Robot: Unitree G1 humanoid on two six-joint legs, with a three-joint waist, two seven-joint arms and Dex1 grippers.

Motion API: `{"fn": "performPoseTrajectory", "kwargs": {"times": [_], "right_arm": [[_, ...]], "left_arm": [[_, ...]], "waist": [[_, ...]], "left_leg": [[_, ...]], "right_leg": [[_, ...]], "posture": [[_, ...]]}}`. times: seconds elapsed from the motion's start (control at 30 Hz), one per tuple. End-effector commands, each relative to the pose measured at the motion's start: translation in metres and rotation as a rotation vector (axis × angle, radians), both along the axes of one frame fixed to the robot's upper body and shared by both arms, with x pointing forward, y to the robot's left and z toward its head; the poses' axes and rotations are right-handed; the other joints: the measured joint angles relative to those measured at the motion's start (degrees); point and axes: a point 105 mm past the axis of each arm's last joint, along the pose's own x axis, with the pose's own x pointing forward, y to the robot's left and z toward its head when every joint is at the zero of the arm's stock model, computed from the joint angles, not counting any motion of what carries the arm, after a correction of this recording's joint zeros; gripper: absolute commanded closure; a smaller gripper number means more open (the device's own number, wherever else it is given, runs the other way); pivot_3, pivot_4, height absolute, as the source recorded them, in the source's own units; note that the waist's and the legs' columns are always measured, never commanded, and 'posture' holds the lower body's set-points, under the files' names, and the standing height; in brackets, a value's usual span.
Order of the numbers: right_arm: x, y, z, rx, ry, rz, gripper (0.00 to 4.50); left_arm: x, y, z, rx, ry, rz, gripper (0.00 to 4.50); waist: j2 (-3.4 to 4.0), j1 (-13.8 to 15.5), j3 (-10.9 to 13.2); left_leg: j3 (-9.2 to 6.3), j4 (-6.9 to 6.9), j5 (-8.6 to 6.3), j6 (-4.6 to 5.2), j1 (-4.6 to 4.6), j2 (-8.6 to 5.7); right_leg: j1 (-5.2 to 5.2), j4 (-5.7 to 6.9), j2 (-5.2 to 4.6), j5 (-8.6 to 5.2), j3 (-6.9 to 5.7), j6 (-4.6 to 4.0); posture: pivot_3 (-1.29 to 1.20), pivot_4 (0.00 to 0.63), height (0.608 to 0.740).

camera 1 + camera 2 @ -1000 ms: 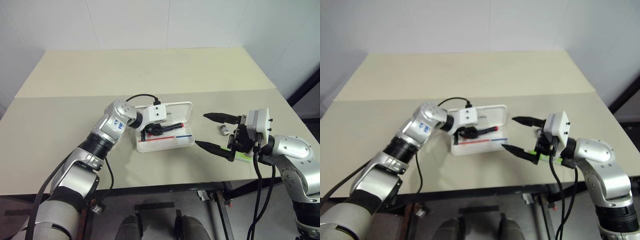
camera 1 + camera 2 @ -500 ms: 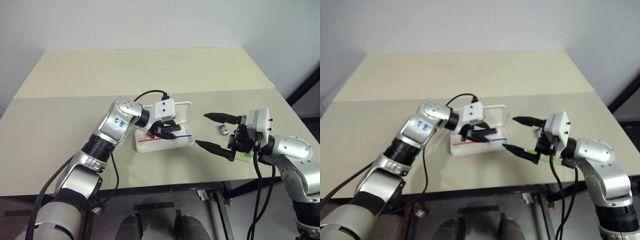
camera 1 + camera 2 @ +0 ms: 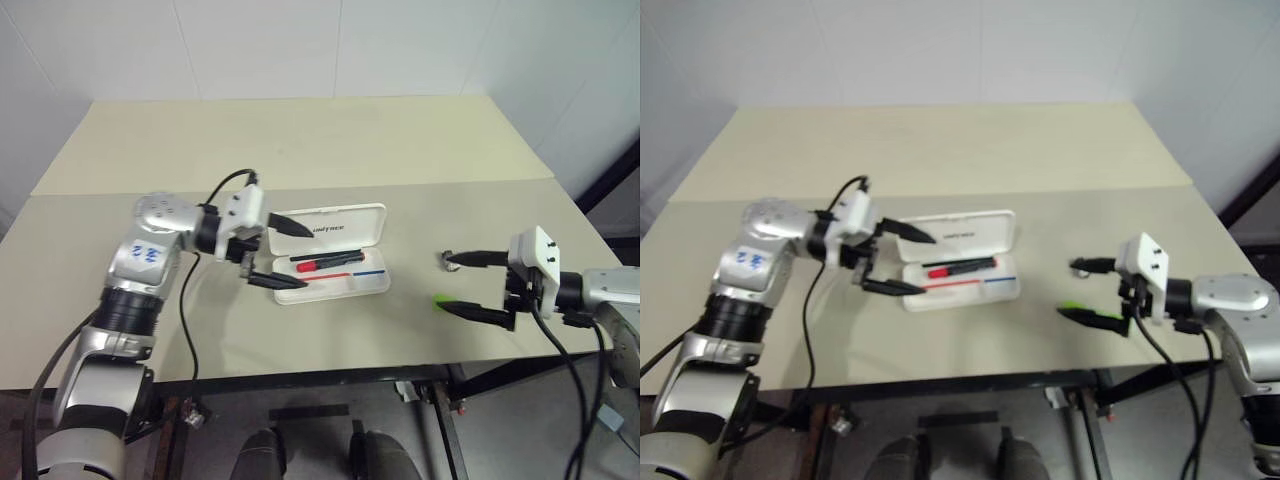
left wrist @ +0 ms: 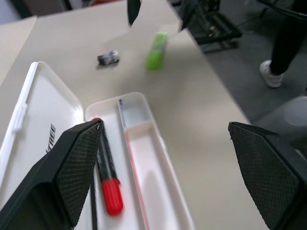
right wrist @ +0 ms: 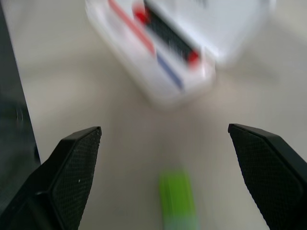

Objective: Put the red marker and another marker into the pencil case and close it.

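Note:
My gripper will lower the lime-green marker, and it should lie flat inside the pencil case's long front slot beside the red strip, because that slot is empty.
The pencil case lies open on the table, its lid flat behind the tray. Inside the tray rests the red marker, also seen in the left wrist view. My left gripper hovers open at the case's left end, with nothing between its fingers. The lime-green marker lies on the table to the right of the case. My right gripper is open around it; its lower finger hides most of the marker, leaving a green tip.
A small black eraser in a paper sleeve sits on the table just behind the green marker, by the right gripper's upper finger. The table's front edge runs close below the case. A wide beige tabletop stretches behind.
My left gripper opened, let go of the red marker in the tray and drew back to the left and up. The right arm swung right and lower.

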Motion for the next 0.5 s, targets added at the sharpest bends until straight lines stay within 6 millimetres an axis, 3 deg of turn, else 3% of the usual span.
{"fn": "performPoseTrajectory", "kwargs": {"times": [0.03,0.27,0.47,0.5], "right_arm": [[-0.002,-0.012,-0.006,-0.060,0.023,0.025,0.00],[0.004,-0.030,-0.030,-0.084,0.121,0.011,0.00],[0.013,-0.038,-0.047,-0.084,0.177,-0.006,0.00],[0.014,-0.038,-0.049,-0.084,0.185,-0.007,0.19]], "left_arm": [[-0.007,0.010,0.007,0.002,-0.098,-0.037,0.03],[-0.013,0.035,0.002,0.014,-0.092,-0.037,0.03],[-0.016,0.039,-0.002,0.027,-0.089,-0.044,0.03],[-0.015,0.039,-0.001,0.023,-0.092,-0.041,0.00]], "waist": [[0.00,0.0,0.0],[0.00,-0.3,0.0],[0.00,-0.3,0.0],[0.00,-0.3,0.0]], "left_leg": [[0.00,0.01,0.00,0.00,0.00,0.00],[0.02,0.05,0.00,0.00,0.04,0.01],[0.10,0.03,0.00,-0.01,0.11,0.03],[0.11,0.03,0.00,-0.01,0.10,0.02]], "right_leg": [[0.00,0.01,0.00,0.01,0.00,0.01],[0.03,0.03,0.00,0.03,0.01,0.04],[0.04,0.06,0.01,0.03,0.09,0.04],[0.04,0.06,0.00,0.03,0.10,0.04]], "posture": [[0.00,0.150,0.740],[0.00,0.150,0.740],[0.00,0.150,0.740],[0.00,0.150,0.740]]}}
